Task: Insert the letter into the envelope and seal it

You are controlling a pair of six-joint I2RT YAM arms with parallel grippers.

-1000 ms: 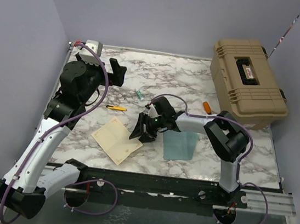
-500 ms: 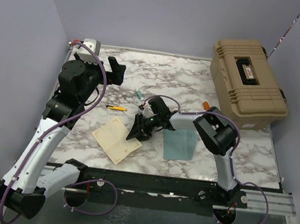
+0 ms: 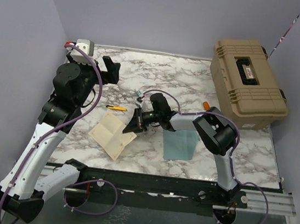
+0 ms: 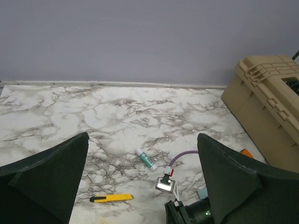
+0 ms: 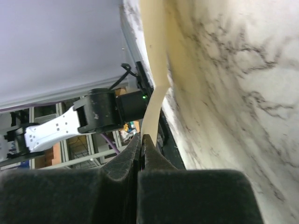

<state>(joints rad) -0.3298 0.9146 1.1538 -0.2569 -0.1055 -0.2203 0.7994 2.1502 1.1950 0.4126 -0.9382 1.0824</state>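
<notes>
The letter is spread open with only its raised edge [image 3: 129,136] held in the robot's right gripper, so the robot should lift the letter and grip the opposite edge [image 3: 102,146] with the left gripper.
The cream letter [image 3: 111,134] lies on the marble table, left of centre, with its right edge raised. My right gripper [image 3: 135,125] is shut on that edge. In the right wrist view the letter [image 5: 156,51] runs as a thin strip from the top down into the closed right gripper [image 5: 141,137]. The teal-blue envelope [image 3: 180,144] lies flat to the right of the letter, partly under the right arm. High over the table's back left, my left gripper [image 3: 110,69] stands wide open and holds nothing; in its own view the left gripper [image 4: 142,186] frames the tube, the yellow cutter and part of the right gripper.
A tan hard case [image 3: 248,81] fills the back right corner. A yellow cutter [image 3: 116,108] and a green-and-white tube [image 3: 139,94] lie behind the letter. A small orange object [image 3: 207,107] sits beside the case. The table's front edge [image 3: 147,173] runs just below the letter.
My right gripper has closed on the letter's right edge and moved left and back, lifting that edge. The left arm has drawn slightly left.
</notes>
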